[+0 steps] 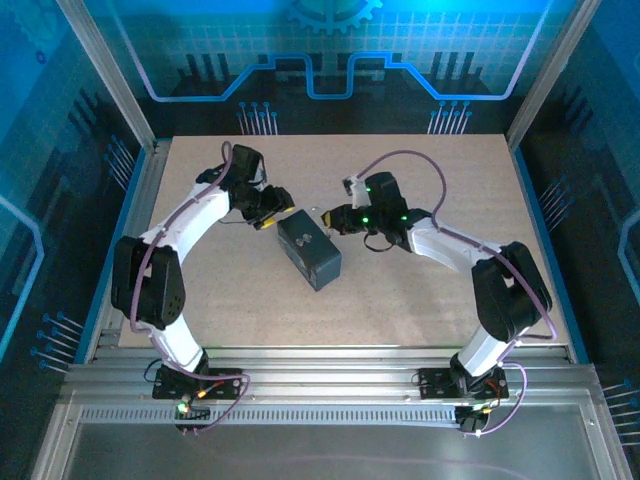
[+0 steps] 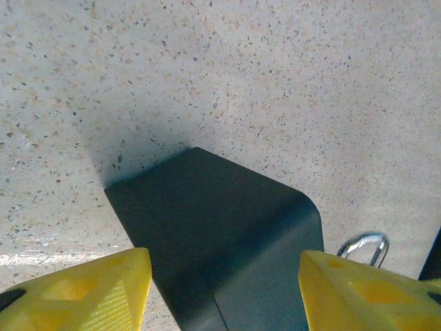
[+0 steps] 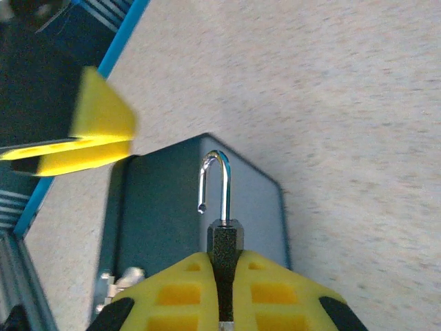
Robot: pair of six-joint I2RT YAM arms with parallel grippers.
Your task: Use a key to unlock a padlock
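The padlock's open shackle (image 3: 215, 178) is clear of the box. My right gripper should keep carrying the padlock away until it gets to the free tabletop (image 1: 377, 256), and then let go.
My right gripper (image 3: 226, 293) is shut on the padlock (image 3: 225, 240), whose dark body is pinched between the yellow fingers. Its silver shackle (image 3: 215, 178) sticks out forward, one leg in the body and the other end hanging free. From above, that gripper (image 1: 335, 218) is at the far end of the dark blue box (image 1: 308, 252). My left gripper (image 2: 224, 293) stands open, its yellow fingers (image 2: 83, 293) astride the box end (image 2: 220, 234), with the shackle (image 2: 364, 245) just past the right finger. The key is hidden from me.
A small silvery bit (image 3: 120, 281) lies at the box's near left edge, too blurred to identify. The left arm's yellow finger (image 3: 96, 134) is close beyond the box. Speckled tabletop (image 1: 420, 290) surrounds the box, and metal frame posts stand at the table's sides.
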